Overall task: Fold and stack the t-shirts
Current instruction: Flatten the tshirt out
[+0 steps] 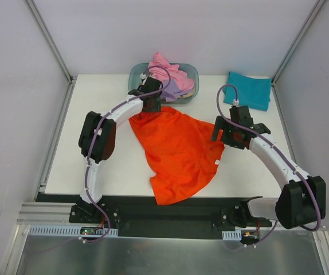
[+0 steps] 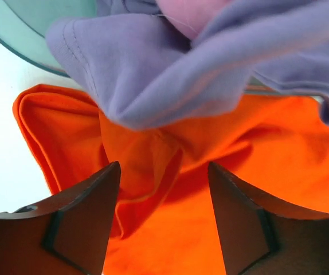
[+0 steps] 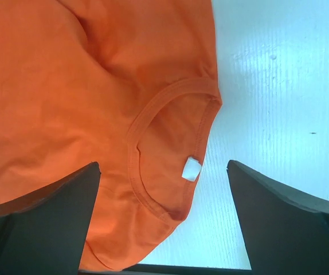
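Observation:
I should help spread the orange t-shirt flat by first pinching its side past the collar with my right gripper, because the t-shirt is rumpled and has a sleeve over the table's near edge.
The bright orange t-shirt lies spread and rumpled on the white table, its lower end hanging over the near edge. My left gripper is open just above its far corner, next to the tub. My right gripper is open above the shirt's right side; its collar with a white tag lies between the jaws, untouched. A teal t-shirt lies folded at the back right. Pink and lavender t-shirts sit in the tub; the lavender one hangs over the rim.
The translucent blue-grey oval tub stands at the table's back middle, its rim also in the left wrist view. White walls with metal posts enclose the table. The black rail with the arm bases runs along the near edge.

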